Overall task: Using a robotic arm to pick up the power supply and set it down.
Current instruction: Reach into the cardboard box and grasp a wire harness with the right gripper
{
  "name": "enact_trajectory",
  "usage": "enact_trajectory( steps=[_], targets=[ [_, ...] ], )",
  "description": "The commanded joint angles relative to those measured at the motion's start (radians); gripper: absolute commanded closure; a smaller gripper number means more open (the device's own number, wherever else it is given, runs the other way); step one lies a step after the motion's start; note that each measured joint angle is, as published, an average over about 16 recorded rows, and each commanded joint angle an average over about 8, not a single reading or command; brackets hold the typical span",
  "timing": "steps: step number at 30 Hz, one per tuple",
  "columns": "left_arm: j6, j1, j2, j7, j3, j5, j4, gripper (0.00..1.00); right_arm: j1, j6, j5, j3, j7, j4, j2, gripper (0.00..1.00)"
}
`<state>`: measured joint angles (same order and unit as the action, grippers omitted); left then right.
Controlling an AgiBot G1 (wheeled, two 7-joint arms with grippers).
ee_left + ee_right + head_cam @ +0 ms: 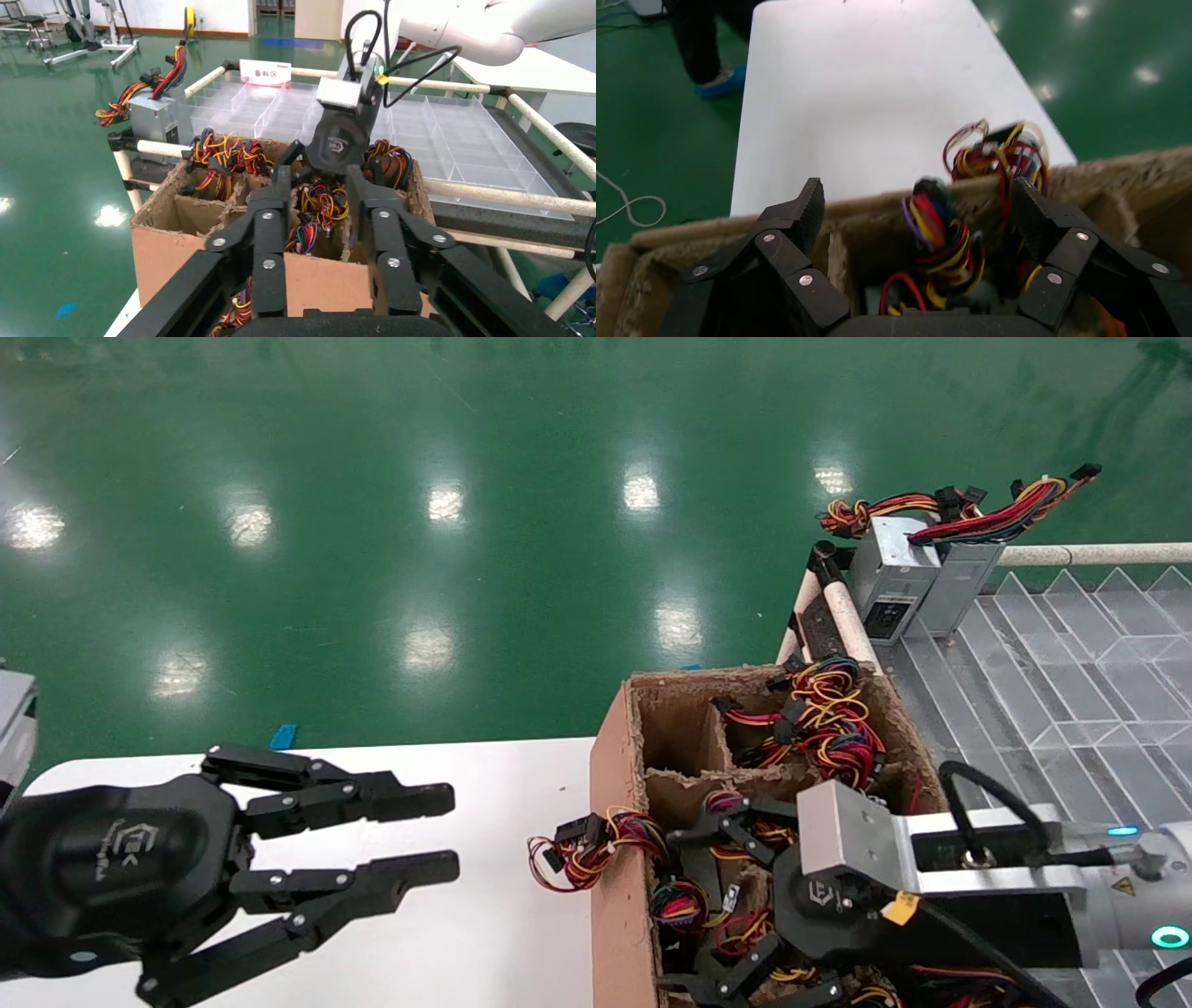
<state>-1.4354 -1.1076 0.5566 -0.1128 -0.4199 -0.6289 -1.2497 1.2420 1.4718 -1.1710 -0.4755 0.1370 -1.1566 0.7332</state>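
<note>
The wire bundle comes up from inside the compartment, so the hidden power supply should rise with it, hanging tilted below, when I lift the bundle.
My right gripper hangs open over the near part of the divided cardboard box, on the robotic arm with the grey forearm block. In the right wrist view its fingers stand wide on either side of a red, yellow and black wire bundle that rises from one compartment. The power supply's metal body is down in that compartment, partly showing between the wires. My left gripper is open and empty above the white table, left of the box.
Other compartments hold more wire bundles, and one bundle hangs over the box's table side. Two grey units stand at the rack corner, beside a clear divided tray. The floor is green.
</note>
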Motion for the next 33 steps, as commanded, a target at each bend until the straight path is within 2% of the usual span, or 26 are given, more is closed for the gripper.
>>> enact_trajectory(
  steps=[1,13,33],
  targets=[
    [0.000,0.000,0.000,0.000,0.000,0.000,0.000,1.00,0.012,0.015,-0.012,-0.012,-0.005,0.024,0.012,1.00],
    [0.000,0.000,0.000,0.000,0.000,0.000,0.000,1.00,0.044,0.022,-0.057,-0.030,0.005,0.036,0.013,1.00],
    [0.000,0.000,0.000,0.000,0.000,0.000,0.000,1.00,-0.006,-0.005,-0.046,-0.021,0.037,-0.033,-0.025,1.00]
  ],
)
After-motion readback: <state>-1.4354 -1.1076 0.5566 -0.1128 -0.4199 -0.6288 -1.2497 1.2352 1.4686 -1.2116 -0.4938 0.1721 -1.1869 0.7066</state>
